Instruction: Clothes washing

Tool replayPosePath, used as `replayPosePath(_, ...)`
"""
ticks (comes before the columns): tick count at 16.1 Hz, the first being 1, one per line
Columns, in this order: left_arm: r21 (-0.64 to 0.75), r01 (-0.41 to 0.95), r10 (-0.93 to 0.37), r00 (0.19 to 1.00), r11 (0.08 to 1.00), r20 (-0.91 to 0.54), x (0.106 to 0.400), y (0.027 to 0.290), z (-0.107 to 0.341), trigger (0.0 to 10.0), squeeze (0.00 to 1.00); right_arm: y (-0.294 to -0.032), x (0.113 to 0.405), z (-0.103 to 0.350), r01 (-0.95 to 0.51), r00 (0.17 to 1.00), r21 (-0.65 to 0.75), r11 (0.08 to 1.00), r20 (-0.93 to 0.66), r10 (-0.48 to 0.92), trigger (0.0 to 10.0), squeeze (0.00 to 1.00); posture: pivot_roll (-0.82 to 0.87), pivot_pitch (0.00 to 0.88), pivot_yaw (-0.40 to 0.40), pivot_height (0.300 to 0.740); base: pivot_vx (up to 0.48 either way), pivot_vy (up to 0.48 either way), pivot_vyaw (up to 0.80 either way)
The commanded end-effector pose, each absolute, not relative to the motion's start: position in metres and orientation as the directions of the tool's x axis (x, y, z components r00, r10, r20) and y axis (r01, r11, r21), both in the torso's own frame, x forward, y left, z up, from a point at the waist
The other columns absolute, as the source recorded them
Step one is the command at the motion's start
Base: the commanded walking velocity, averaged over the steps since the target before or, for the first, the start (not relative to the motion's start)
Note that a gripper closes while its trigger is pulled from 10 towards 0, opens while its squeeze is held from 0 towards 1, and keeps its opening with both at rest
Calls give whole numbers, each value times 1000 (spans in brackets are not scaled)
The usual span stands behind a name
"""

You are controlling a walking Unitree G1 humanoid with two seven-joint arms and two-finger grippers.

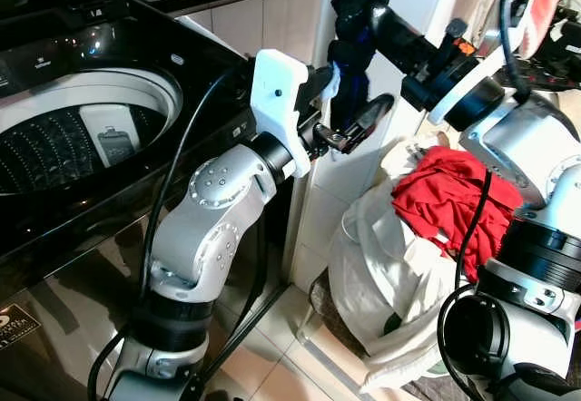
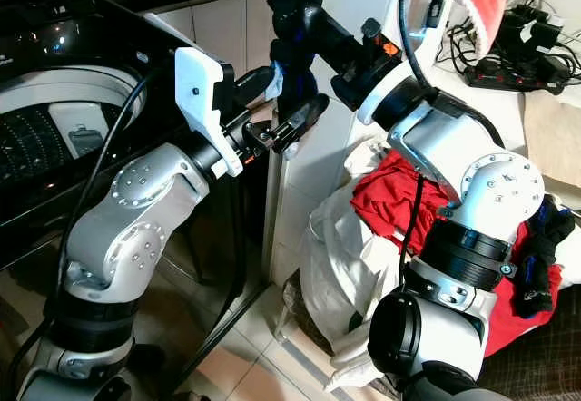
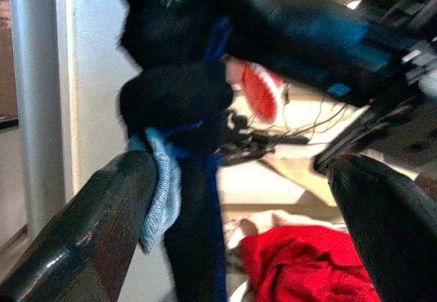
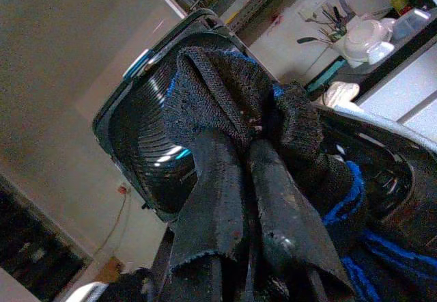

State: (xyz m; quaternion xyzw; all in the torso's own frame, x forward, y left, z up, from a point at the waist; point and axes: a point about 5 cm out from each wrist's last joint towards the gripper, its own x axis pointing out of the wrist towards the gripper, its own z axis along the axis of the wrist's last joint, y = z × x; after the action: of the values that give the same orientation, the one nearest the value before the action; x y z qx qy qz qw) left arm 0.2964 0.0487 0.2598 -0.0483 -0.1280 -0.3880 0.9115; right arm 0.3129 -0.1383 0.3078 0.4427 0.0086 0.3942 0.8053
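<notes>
Thin blue edges (image 3: 218,39) show from the dark garment's folds (image 1: 350,63), so I should expect a wider coloured piece of cloth to come into view when I carry the garment to the drum.
A dark black-and-blue garment (image 1: 349,65) hangs in the air beside the white cabinet edge. My right gripper (image 1: 365,6) is shut on its top, seen close up as dark knit cloth (image 4: 225,97) bunched between the fingers. My left gripper (image 1: 349,102) is open around the hanging part, lower down. One of its fingers (image 3: 89,227) touches a light-blue patch of the garment (image 3: 184,90); the other finger (image 3: 389,227) stands apart from it. The top-loading washing machine (image 1: 54,147) is open at the left, with its drum in view.
A brown seat at the right holds a red cloth (image 1: 449,192) and white fabric (image 1: 381,265). A white cabinet side (image 1: 349,183) stands between washer and seat. Cables and a power strip (image 2: 508,65) lie at the back right.
</notes>
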Motion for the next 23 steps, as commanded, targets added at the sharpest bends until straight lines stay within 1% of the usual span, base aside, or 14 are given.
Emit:
replayPosePath(1, 28, 705, -684, 678, 709, 270, 301, 48, 263, 10000, 0, -138, 310, 312, -636, 680, 719, 280, 352, 643, 0, 0, -65, 0, -69, 740, 0, 0, 0)
replayPosePath(2, 20, 650, -635, 733, 759, 244, 309, 52, 261, 10000, 0, -138, 309, 311, -630, 681, 728, 272, 348, 644, 0, 0, -68, 0, -65, 740, 0, 0, 0)
replayPosePath(3, -10, 605, -585, 774, 796, 240, 316, 57, 260, 7647, 0, -137, 308, 311, -626, 681, 732, 268, 347, 645, 0, 0, -70, 0, -60, 740, 0, 0, 0)
replayPosePath(4, -11, 602, -583, 777, 798, 236, 317, 59, 260, 10000, 0, -137, 307, 310, -618, 685, 740, 266, 341, 644, 0, 0, -70, 0, -60, 740, 0, 0, 0)
replayPosePath(6, 3, 626, -613, 762, 780, 210, 316, 55, 254, 10000, 0, -136, 303, 310, -613, 682, 747, 257, 336, 650, 0, 0, -74, 0, -61, 740, 0, 0, 0)
replayPosePath(7, -36, 634, -614, 761, 773, 209, 315, 54, 252, 5176, 0, -136, 302, 310, -613, 680, 749, 253, 336, 652, 0, 0, -74, 0, -61, 740, 0, 0, 0)
replayPosePath(8, -46, 631, -609, 763, 774, 217, 315, 55, 252, 0, 0, -136, 302, 308, -607, 683, 752, 258, 328, 653, 0, 0, -75, 0, -60, 740, 0, 0, 0)
replayPosePath(12, -66, 634, -608, 762, 770, 224, 315, 59, 253, 0, 0, -135, 301, 306, -589, 697, 760, 276, 304, 650, 0, 0, -69, 0, -60, 740, 0, 0, 0)
replayPosePath(13, -87, 617, -595, 781, 782, 187, 318, 60, 251, 0, 0, -135, 301, 305, -586, 701, 760, 281, 301, 646, 0, 0, -67, 0, -56, 740, 0, 0, 0)
replayPosePath(15, -49, 606, -594, 790, 794, 150, 319, 60, 250, 0, 0, -136, 300, 304, -579, 711, 763, 288, 299, 636, 0, 0, -65, 0, -51, 740, 0, 0, 0)
replayPosePath(17, 17, 593, -586, 791, 805, 176, 320, 62, 252, 0, 0, -139, 301, 302, -568, 729, 761, 314, 289, 620, 0, 0, -64, 0, -48, 740, 0, 0, 0)
replayPosePath(18, 4, 579, -572, 805, 816, 160, 321, 64, 250, 0, 0, -140, 302, 301, -564, 734, 764, 314, 288, 616, 0, 0, -64, 0, -48, 740, 0, 0, 0)
replayPosePath(19, -63, 570, -558, 817, 819, 144, 322, 67, 248, 0, 0, -140, 302, 300, -562, 734, 764, 316, 286, 615, 0, 0, -62, 0, -45, 740, 0, 0, 0)
replayPosePath(23, -65, 563, -551, 822, 824, 144, 323, 72, 248, 0, 0, -139, 303, 297, -552, 743, 765, 332, 270, 613, 0, 0, -54, 0, -47, 740, 0, 0, 0)
